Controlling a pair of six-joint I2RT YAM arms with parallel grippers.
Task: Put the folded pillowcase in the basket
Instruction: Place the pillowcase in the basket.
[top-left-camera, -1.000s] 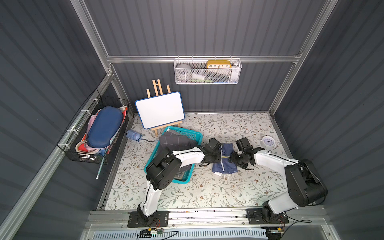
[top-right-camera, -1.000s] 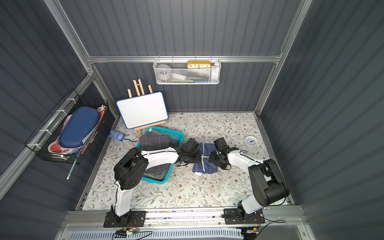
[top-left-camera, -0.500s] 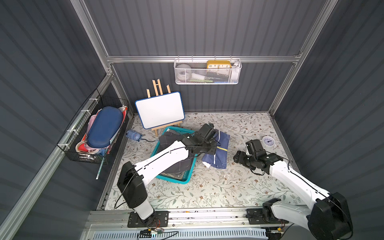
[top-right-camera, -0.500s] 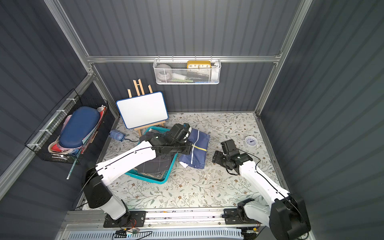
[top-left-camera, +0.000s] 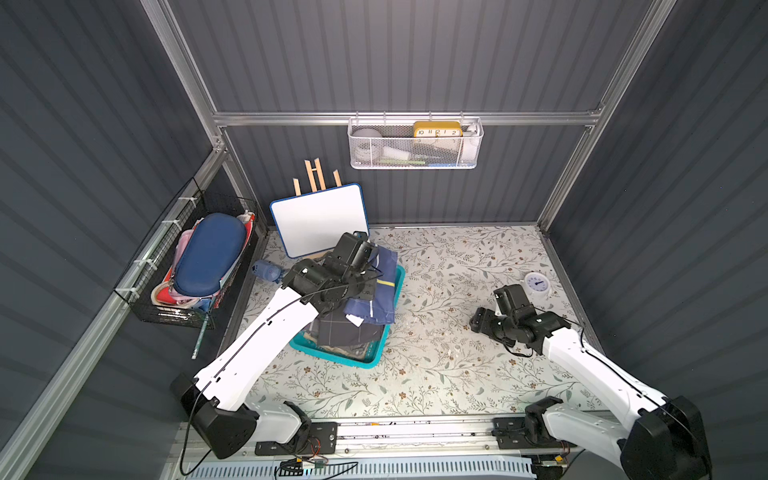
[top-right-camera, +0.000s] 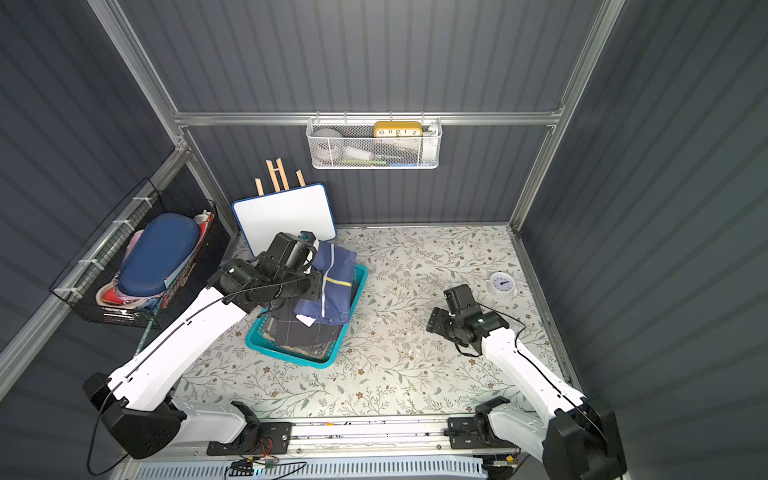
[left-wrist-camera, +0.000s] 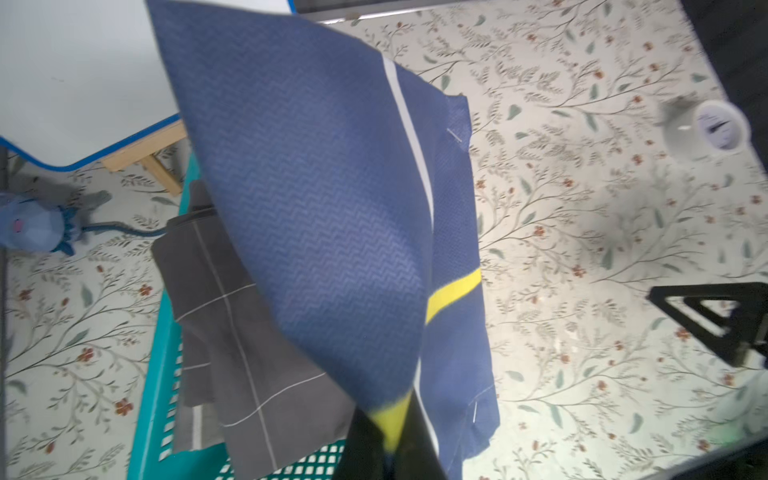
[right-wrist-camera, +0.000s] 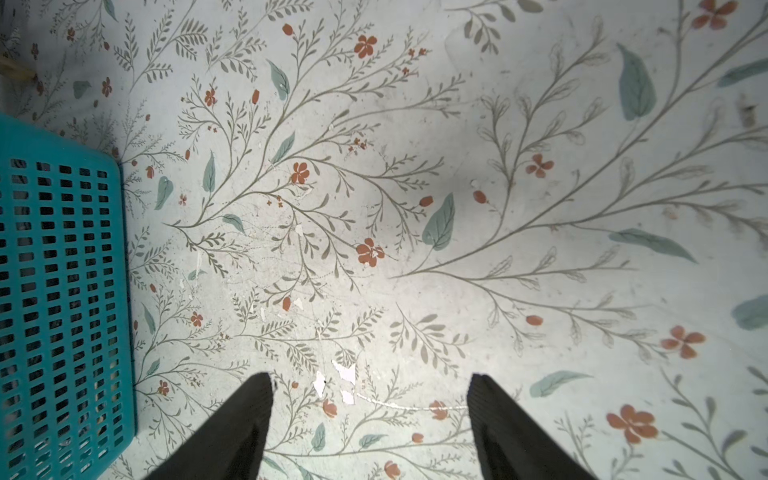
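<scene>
The folded pillowcase is hanging at a tilt over the basket's rim, so the robot's left gripper should pull the pillowcase back over the dark grey cloth before it lays the pillowcase down.
The folded pillowcase is dark blue with a white and a yellow stripe. It hangs tilted over the far right part of the teal basket, its lower edge free above the grey cloth. My left gripper is shut on its edge at the yellow stripe. A dark grey checked cloth lies in the basket. My right gripper is open and empty, low over the floral table, right of the basket.
A whiteboard on a wooden easel stands just behind the basket, with a small blue toy to its left. A white dial timer sits at the right. A black wire basket and a white mesh basket hang on the walls.
My left gripper has lifted the pillowcase off the table and carried it left over the basket. My right gripper has let go and drawn back to the right.
</scene>
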